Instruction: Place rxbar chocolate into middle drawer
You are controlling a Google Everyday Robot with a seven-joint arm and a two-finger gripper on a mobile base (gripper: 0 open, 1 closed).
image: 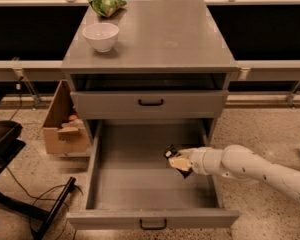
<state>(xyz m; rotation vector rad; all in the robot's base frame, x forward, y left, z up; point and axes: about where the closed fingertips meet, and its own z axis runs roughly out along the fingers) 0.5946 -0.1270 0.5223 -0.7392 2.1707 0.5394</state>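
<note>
The rxbar chocolate (172, 151) is within the middle drawer's sides, so my gripper keeps moving it down toward the drawer's clear grey bottom (165, 179) until it is close, and then lets go.
The middle drawer (140, 186) of the grey cabinet is pulled fully open, with a low front panel and a small black handle. Its grey floor is bare. My gripper (178, 162) reaches in from the right on a white arm and hangs over the right part of the drawer's interior, a little above the floor. It is shut on the rxbar chocolate (170, 153), a small dark bar whose black ends stick out on either side of the fingers.
Above the open drawer is a closed grey drawer (150, 104) with a taller front. A white bowl (101, 35) and a green snack bag (105, 3) sit on the cabinet top. A cardboard box (64, 121) and a black stand with cables (20, 199) are on the left.
</note>
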